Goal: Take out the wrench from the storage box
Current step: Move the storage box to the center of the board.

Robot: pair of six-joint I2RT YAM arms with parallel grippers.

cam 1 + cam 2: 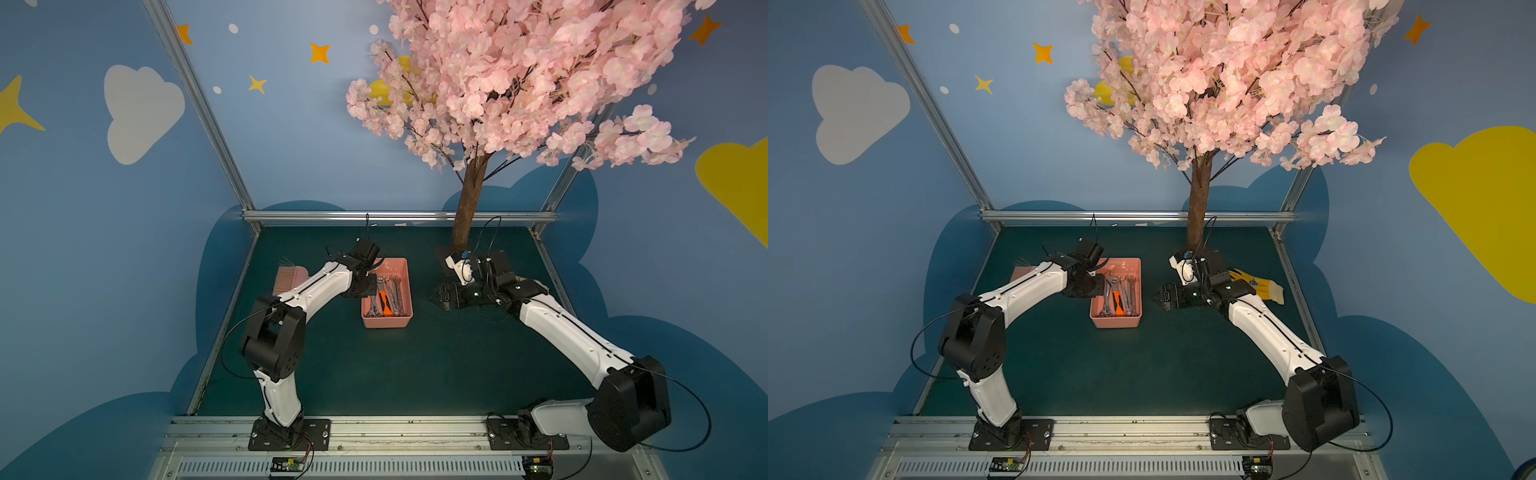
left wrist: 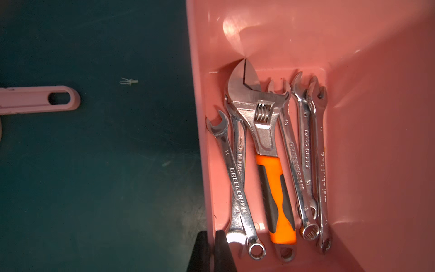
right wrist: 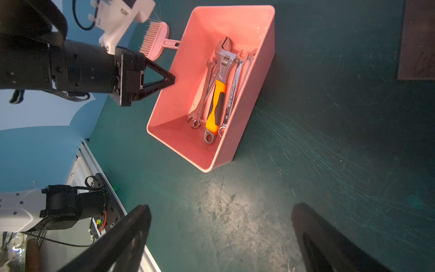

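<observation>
My left gripper should keep dragging the box until the box gets close to my right gripper, because my left gripper's fingers straddle the storage box's side (image 2: 207, 220) and the mat ahead (image 1: 424, 315) is clear.
The salmon-pink storage box (image 1: 386, 322) (image 1: 1116, 322) stands mid-table. Inside lie several chrome wrenches (image 2: 237, 169) and an adjustable wrench (image 2: 275, 200) (image 3: 215, 106) with an orange and grey handle. My left gripper (image 2: 211, 233) (image 3: 173, 80) is shut on the box's left wall, one finger outside it and one inside, next to a chrome wrench's end. It holds no wrench. My right gripper (image 3: 221, 207) (image 1: 432, 296) hovers open above bare mat to the right of the box, with nothing between its fingers.
A pink hand brush (image 1: 291, 278) (image 2: 40, 100) lies left of the box, behind the left arm. A blossom tree's trunk (image 1: 467, 208) rises on a black base plate (image 3: 416, 40) at the back right. A yellow glove (image 1: 1262, 286) lies behind the right arm.
</observation>
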